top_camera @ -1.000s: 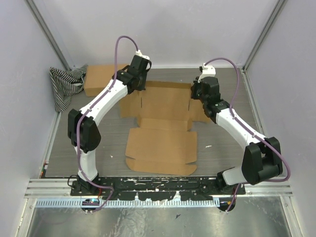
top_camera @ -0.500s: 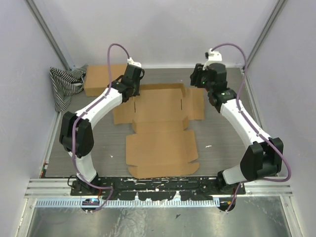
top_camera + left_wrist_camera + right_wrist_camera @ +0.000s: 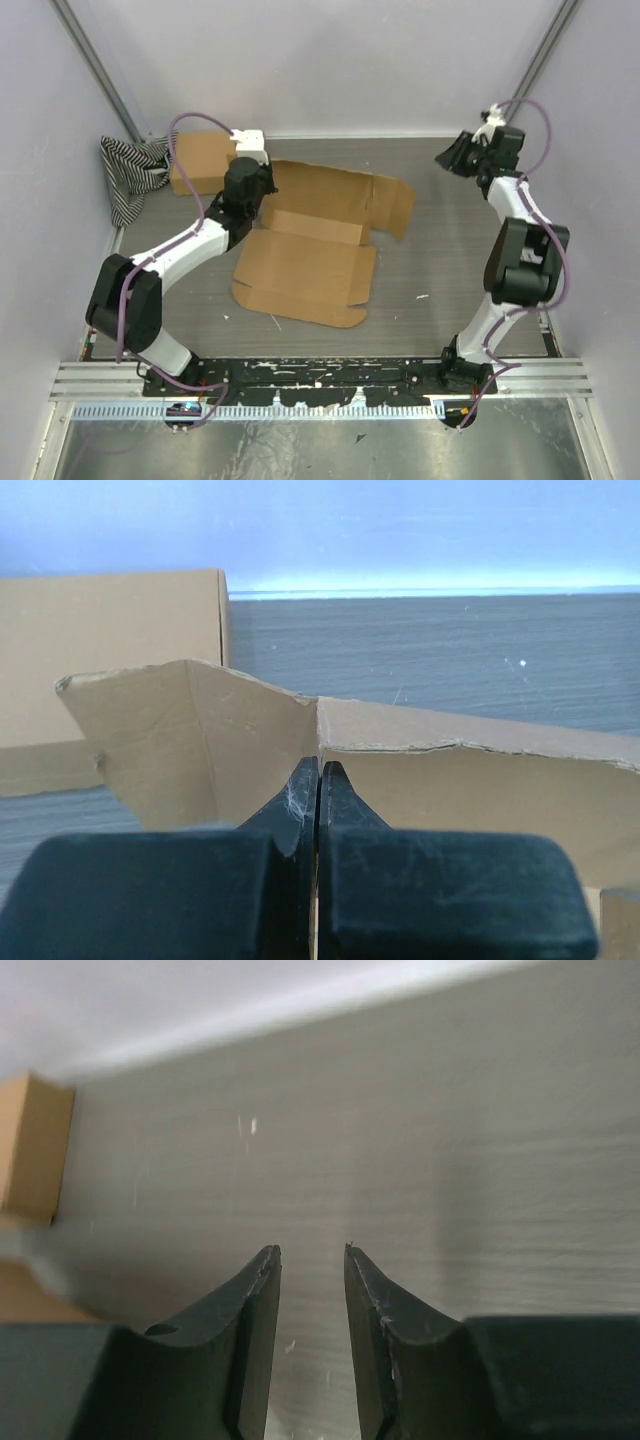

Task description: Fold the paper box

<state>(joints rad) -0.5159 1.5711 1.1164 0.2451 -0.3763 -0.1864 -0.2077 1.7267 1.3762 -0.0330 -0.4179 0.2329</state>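
Note:
The paper box's rear panel sits at a crooked slant from my left gripper. I should swing the panel square before my right gripper folds in the splayed side flap.
The paper box lies mostly flat and skewed on the middle of the table, with its rear flaps lifted. My left gripper is shut on the box's rear left edge. In the left wrist view the jaws are pressed together with a sliver of cardboard between them, and the raised brown panels stand just beyond. My right gripper hangs at the far right rear, well apart from the box. It is open over bare table, with nothing between its fingers.
Another brown cardboard box sits at the rear left, also seen in the wrist views. A black-and-white striped cloth lies against the left wall. Walls close in the table on three sides.
The left gripper has dragged the paper box leftward and turned it. The right gripper has let go, opened and drawn back to the far right rear.

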